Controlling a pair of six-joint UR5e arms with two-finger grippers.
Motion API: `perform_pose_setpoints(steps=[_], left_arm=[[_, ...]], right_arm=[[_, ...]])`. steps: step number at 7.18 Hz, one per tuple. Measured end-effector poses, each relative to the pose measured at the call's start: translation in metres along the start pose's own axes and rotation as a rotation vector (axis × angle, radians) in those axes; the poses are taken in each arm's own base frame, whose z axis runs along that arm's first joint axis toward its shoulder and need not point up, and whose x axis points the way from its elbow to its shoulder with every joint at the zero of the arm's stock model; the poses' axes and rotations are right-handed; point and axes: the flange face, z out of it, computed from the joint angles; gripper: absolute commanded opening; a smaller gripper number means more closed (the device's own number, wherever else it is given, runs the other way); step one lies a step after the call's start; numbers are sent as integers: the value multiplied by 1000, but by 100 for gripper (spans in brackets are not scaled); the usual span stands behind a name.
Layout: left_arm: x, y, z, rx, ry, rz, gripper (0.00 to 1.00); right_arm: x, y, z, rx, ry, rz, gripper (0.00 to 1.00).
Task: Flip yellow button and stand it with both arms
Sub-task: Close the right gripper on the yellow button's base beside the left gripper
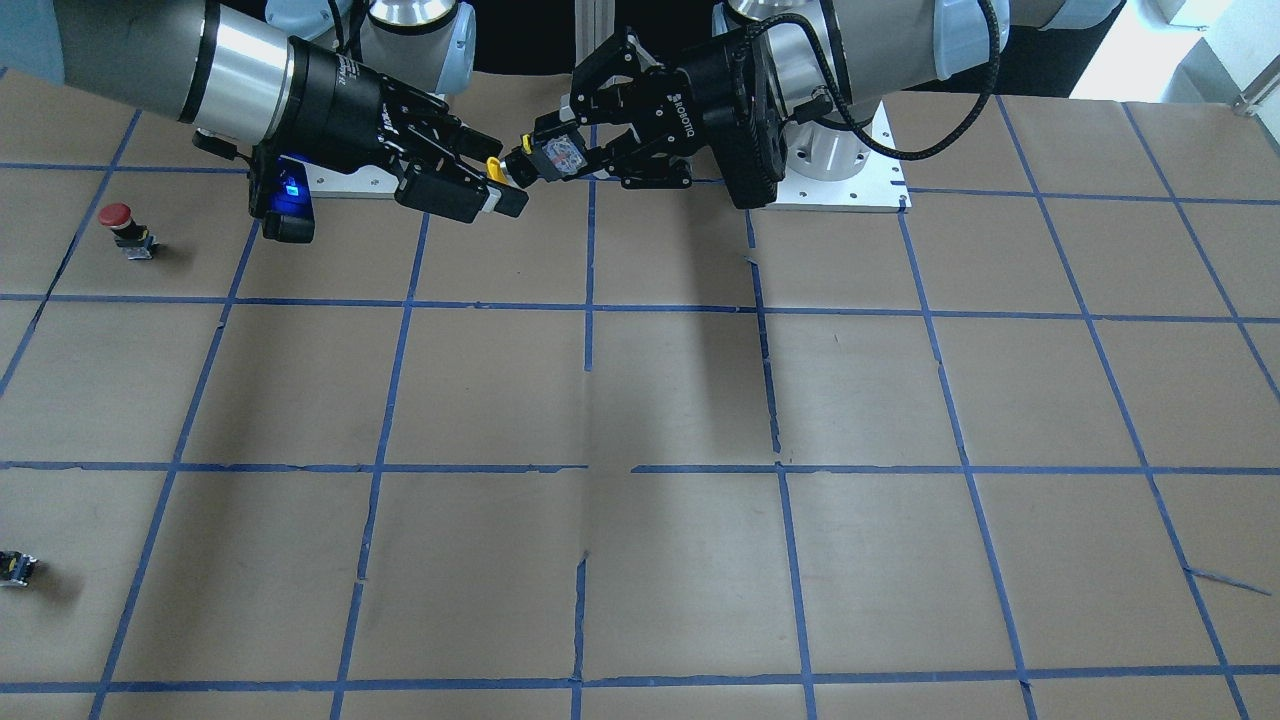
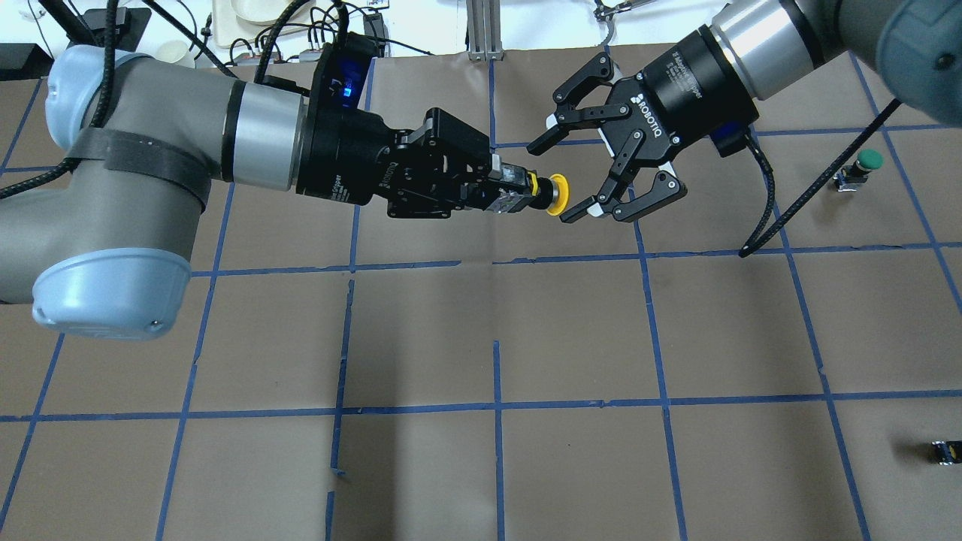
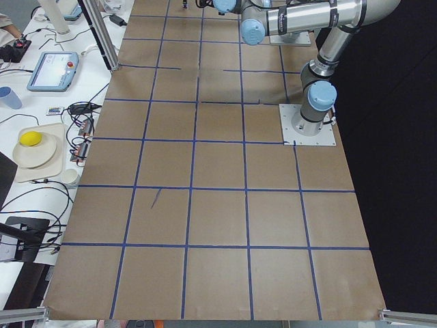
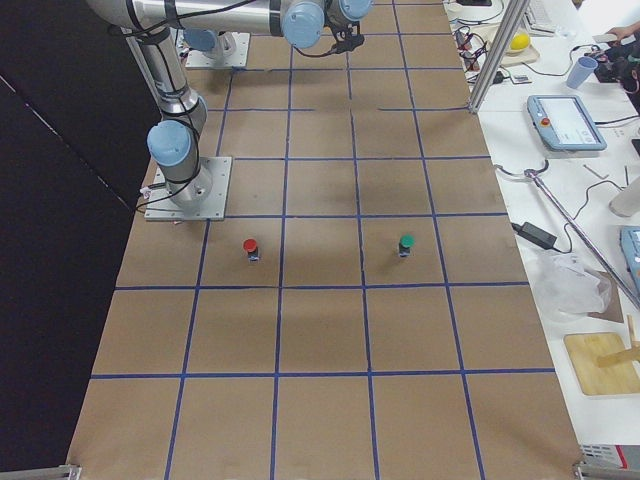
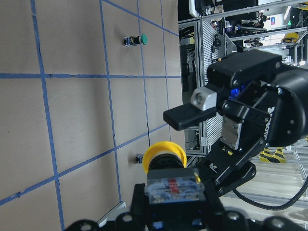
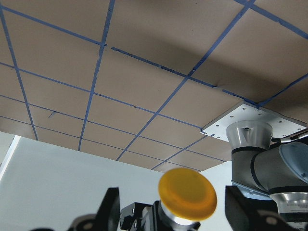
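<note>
My gripper will carry the yellow cap away, and the black-and-grey block (image 1: 560,155) will stay attached and follow, because a silver collar (image 6: 178,218) joins the cap to the block.
The yellow button is held in the air, lying sideways, its yellow cap (image 2: 557,194) toward my right gripper. My left gripper (image 2: 515,189) is shut on its black-and-grey block (image 1: 560,155). My right gripper (image 2: 552,182) is open, its fingers (image 2: 543,141) standing either side of the cap (image 1: 493,168) without touching it. In the left wrist view the cap (image 5: 163,153) sits above the block, with the right gripper's finger (image 5: 190,114) just beyond. In the right wrist view the cap (image 6: 187,192) faces the camera between the open fingers (image 6: 109,208).
A red-capped button (image 1: 118,222) stands on the table on my right side. A green-capped button (image 2: 868,161) stands further out there. The arms' white base plates (image 1: 850,160) sit behind the grippers.
</note>
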Motion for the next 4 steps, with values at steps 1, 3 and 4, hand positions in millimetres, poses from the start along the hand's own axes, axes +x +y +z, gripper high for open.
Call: perform_pose_setpoints(steps=[1,3,4], left_arm=[[0,0,0,0,0,-1,13],[1,0,0,0,0,0,13],[1,0,0,1,0,1,13]], right_arm=[[-1,-3,1,-2,3,10,77],[-2,-5,1,-1,5,29,69],[-2,-5,1,-1,5,33,53]])
